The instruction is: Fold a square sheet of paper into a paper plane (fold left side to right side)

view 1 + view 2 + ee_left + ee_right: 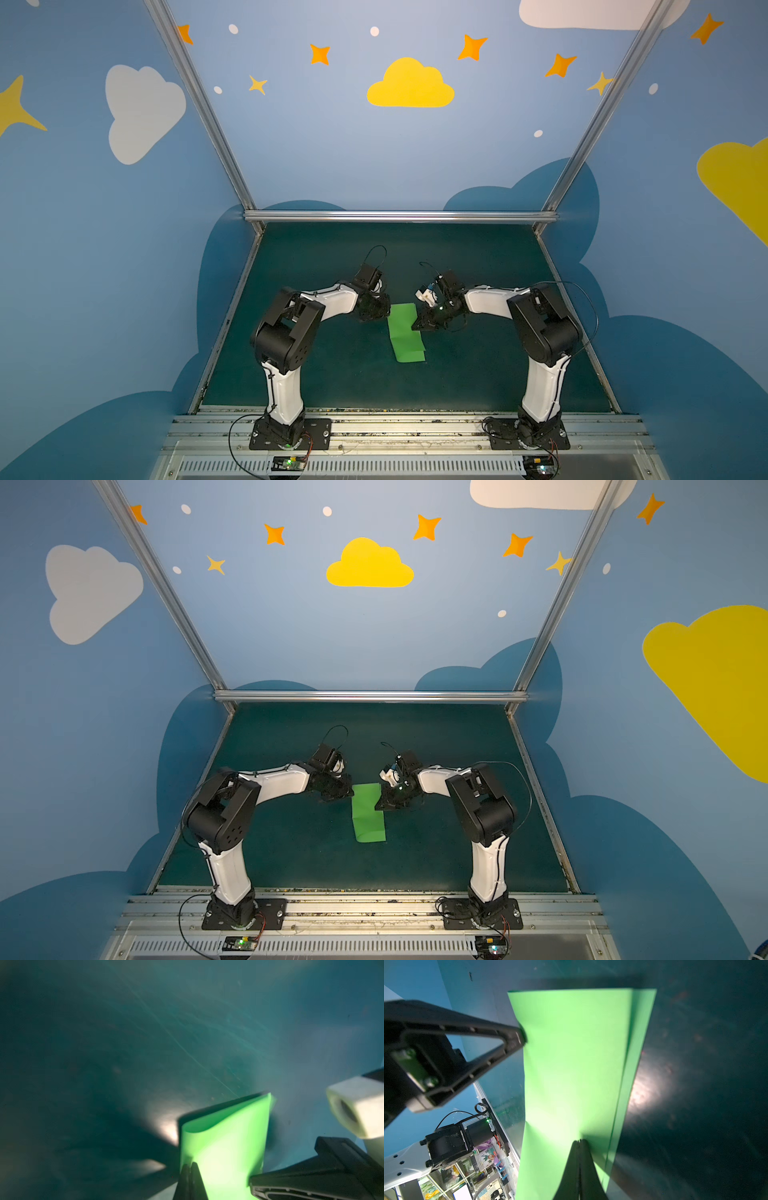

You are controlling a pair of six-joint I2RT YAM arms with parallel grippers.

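Observation:
The fold bulges open at its far end, so my left gripper needs to go back and press along the fold as far as the paper's near corner.
The square sheet of paper lies on the dark teal mat in both top views, doubled over into a narrow bright green rectangle. Its top layer stops short of one long edge, leaving a thin strip of the lower layer showing. The fold side bulges open at one end. My left gripper is shut, tips on the paper's far left edge. My right gripper is shut, tips resting on the top layer near the right edge. No paper plane is in view.
The teal mat is bounded by an aluminium rail at the back, slanted rails at both sides, and the arms' mounting rail in front. Blue painted walls stand on three sides.

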